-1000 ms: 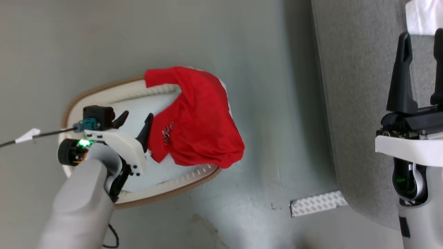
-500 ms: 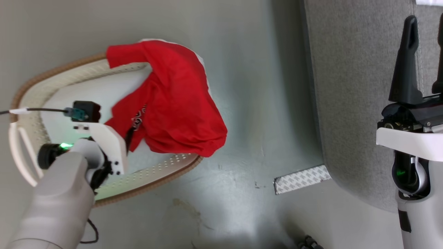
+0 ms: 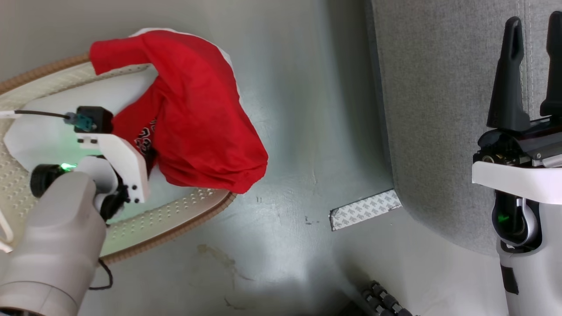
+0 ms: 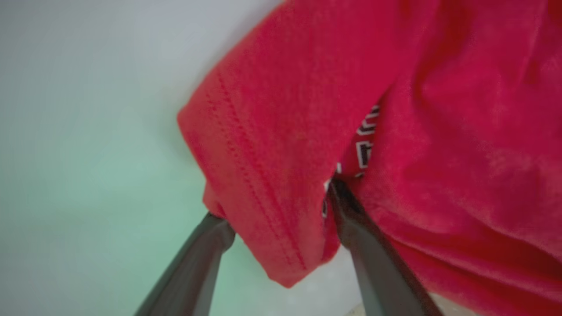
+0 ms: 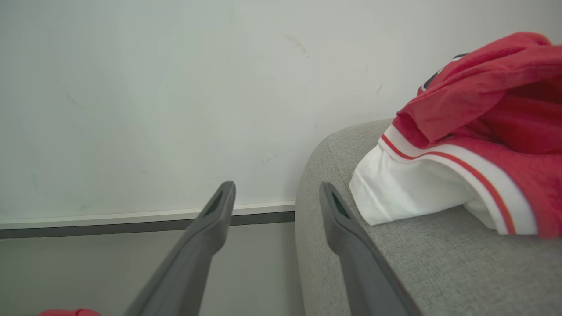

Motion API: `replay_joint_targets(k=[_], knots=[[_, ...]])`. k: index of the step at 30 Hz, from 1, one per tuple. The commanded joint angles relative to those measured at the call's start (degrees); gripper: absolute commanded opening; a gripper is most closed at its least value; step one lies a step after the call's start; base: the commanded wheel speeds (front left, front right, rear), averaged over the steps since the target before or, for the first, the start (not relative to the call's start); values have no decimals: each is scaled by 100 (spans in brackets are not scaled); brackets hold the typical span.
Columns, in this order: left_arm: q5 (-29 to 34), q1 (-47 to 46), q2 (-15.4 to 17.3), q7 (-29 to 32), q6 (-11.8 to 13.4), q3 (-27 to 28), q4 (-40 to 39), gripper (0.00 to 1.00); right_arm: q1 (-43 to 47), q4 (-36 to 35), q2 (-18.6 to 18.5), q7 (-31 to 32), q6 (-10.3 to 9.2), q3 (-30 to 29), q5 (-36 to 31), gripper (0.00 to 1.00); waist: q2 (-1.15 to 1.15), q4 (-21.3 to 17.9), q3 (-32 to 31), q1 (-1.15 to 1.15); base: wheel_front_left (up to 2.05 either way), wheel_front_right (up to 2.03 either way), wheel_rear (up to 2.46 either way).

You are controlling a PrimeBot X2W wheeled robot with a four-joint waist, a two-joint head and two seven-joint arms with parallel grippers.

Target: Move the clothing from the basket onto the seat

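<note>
The red clothing droops loosely past the basket's brown rim [image 3: 224,204]. The clothing's spilled end [image 3: 243,167] will come loose and hang down long when I lift the clothing's fold.
Red clothing [image 3: 197,118] hangs over the right end of the cream basket [image 3: 175,224], partly spilling past its brown rim. My left gripper [image 4: 279,204] reaches into the basket at the garment's left edge. It is open, with a hemmed fold of red fabric [image 4: 272,166] between its fingers; white lettering shows beside the right finger. My right gripper [image 3: 533,26] stands open above the grey seat [image 3: 439,109], holding nothing. In the right wrist view that gripper [image 5: 276,186] points past the seat's rounded edge [image 5: 333,184], where another red garment with white trim [image 5: 483,131] lies.
A pale flat pad [image 3: 44,136] lines the basket's bottom. A patterned grey strip [image 3: 364,210] lies on the floor at the seat's corner. A dark ribbed part [image 3: 386,303] shows at the bottom edge. A pale wall [image 5: 131,87] stands behind the seat.
The head camera has swung, so the whole picture shifted left. My left gripper has pushed forward from beside the garment until its fingers straddle a fold. The right gripper has moved down a little.
</note>
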Motion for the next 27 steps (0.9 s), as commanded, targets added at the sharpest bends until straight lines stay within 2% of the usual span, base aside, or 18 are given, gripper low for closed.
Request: replay_joint_targets(k=[1,2,16,27], knots=[[-11,-95,66,-62,9,-26,84,13,-83,-1,4,-18,-13,25,50,100,0,-36,33,-1,0,0,0],[-25,-119,59,-112,9,-33,113,0,-87,8,4,-18,-13,28,54,100,0,-41,36,-1,0,0,0],[-394,167,-185,-474,9,-367,-15,0,-32,235,3,-18,-13,-35,-107,100,0,113,-491,-1,0,0,0],[-906,1019,-500,-1255,8,-1162,-820,0,456,597,-1,-18,-13,-337,-564,100,0,503,-2077,-1,0,0,0]])
